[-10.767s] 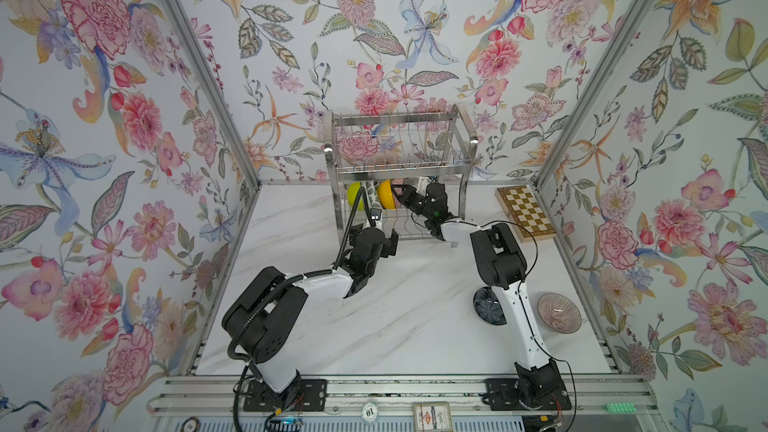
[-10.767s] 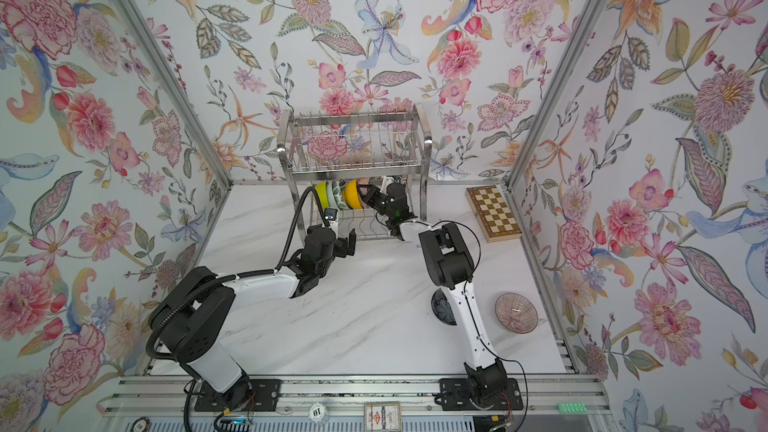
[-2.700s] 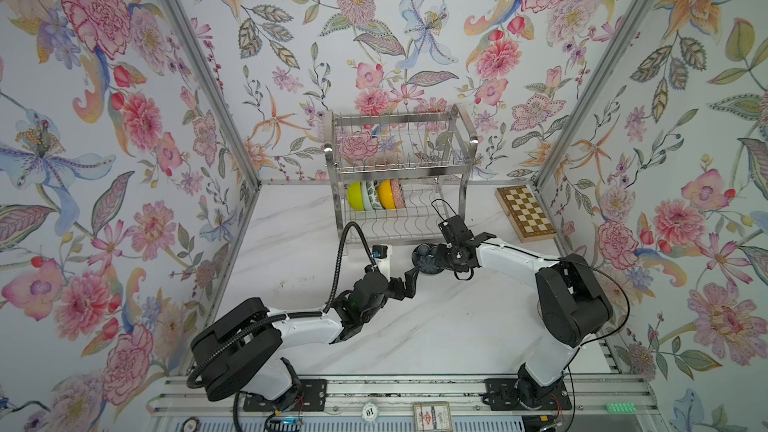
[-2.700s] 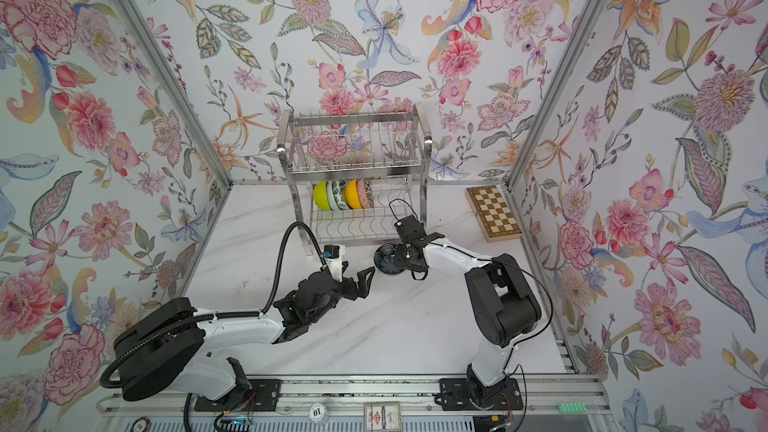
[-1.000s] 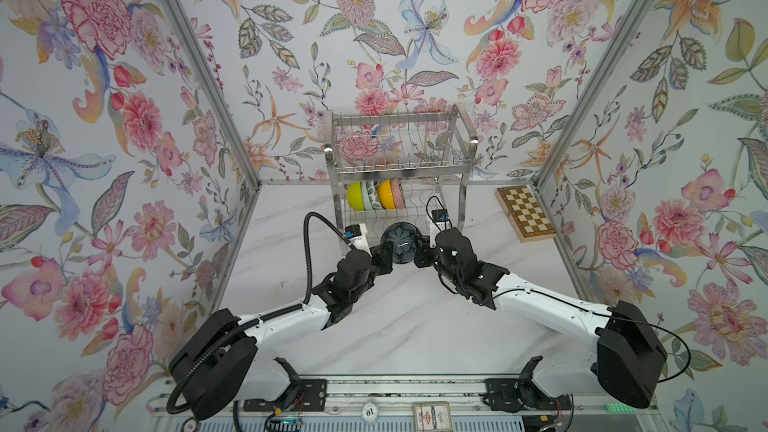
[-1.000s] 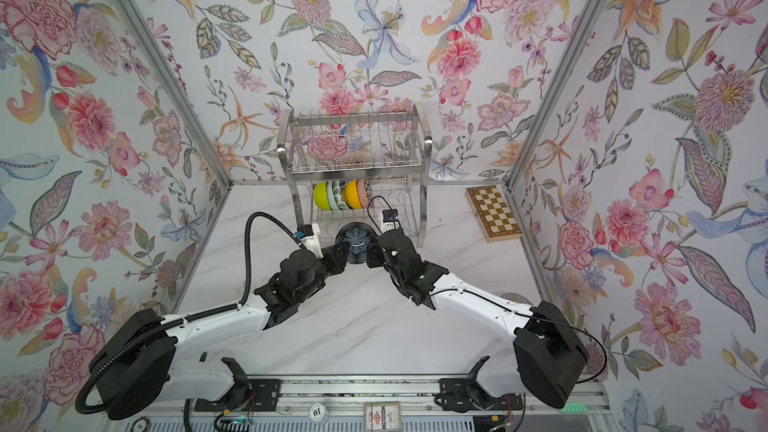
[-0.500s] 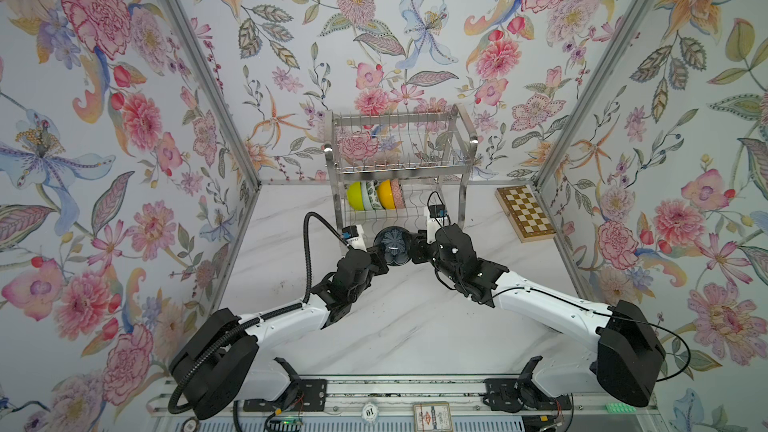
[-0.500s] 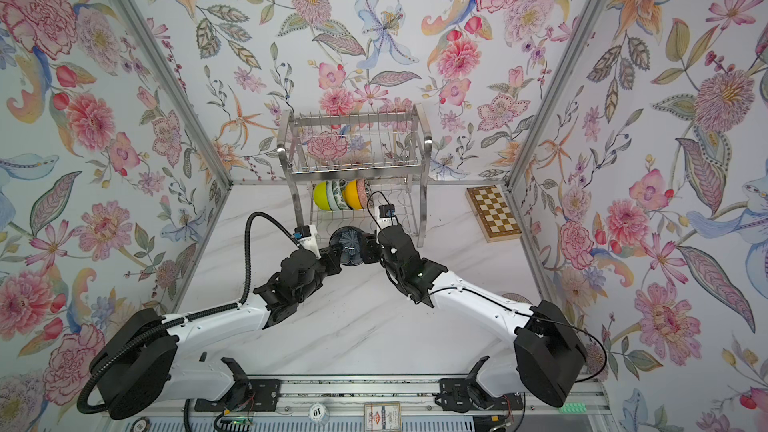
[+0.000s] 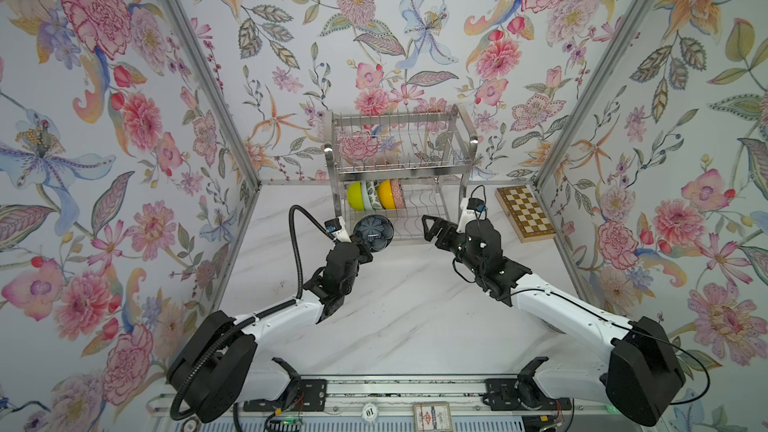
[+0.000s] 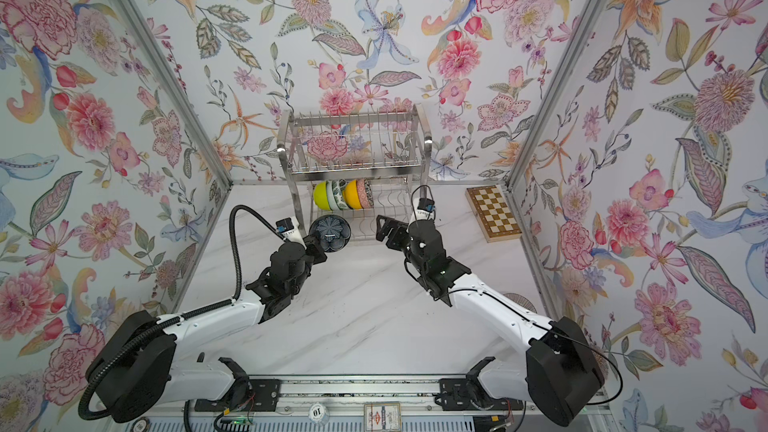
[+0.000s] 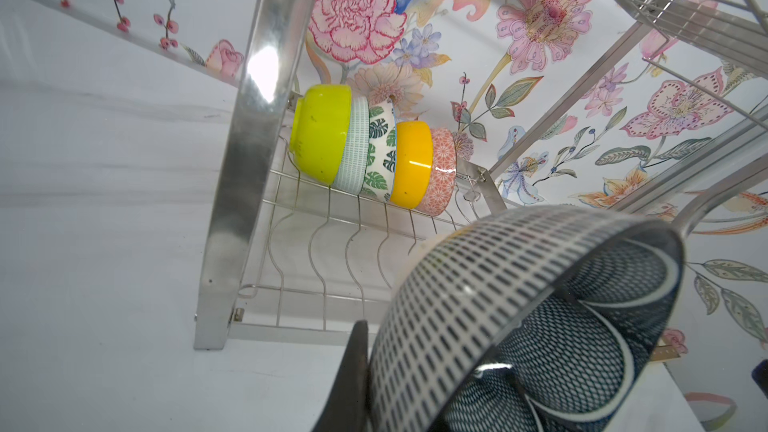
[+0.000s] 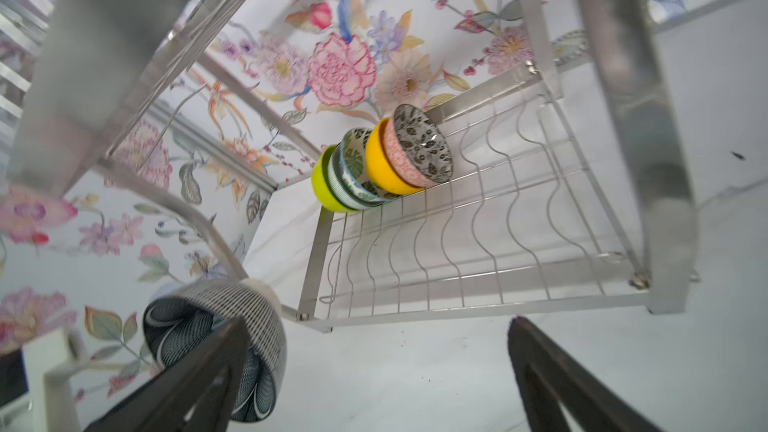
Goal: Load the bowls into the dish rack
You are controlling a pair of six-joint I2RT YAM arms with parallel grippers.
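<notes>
The empty wire slots (image 9: 421, 199) are past the pink bowl, and my left gripper is holding the navy bowl, so my right gripper should grab the navy bowl's free rim (image 9: 392, 230).
The dark navy bowl (image 9: 372, 233) (image 10: 330, 234) hangs on its side just in front of the lower left corner of the dish rack (image 9: 401, 151) (image 10: 353, 147). My left gripper (image 9: 360, 243) is shut on its rim, one finger (image 11: 349, 384) outside the dashed wall (image 11: 519, 309). Several bowls stand packed on edge at the left of the lower tier: lime-yellow (image 11: 322, 132), aqua (image 11: 355, 147), leaf (image 11: 380, 151), orange-yellow (image 11: 411, 164), pink (image 11: 442, 170). My right gripper (image 9: 436, 232) (image 12: 370, 367) is open and empty, to the right of the navy bowl (image 12: 216, 342).
A wooden chessboard (image 9: 524, 213) (image 10: 492, 211) lies at the back right beside the rack. A ribbed pinkish dish (image 10: 521, 300) shows partly behind the right arm. The rack's wavy wire slots (image 12: 478, 243) to the right of the bowls hold nothing. Floral walls close three sides.
The right gripper has opened, let go of the navy bowl and drawn back to the right. The left gripper has shut on the bowl and holds it alone, slightly further left.
</notes>
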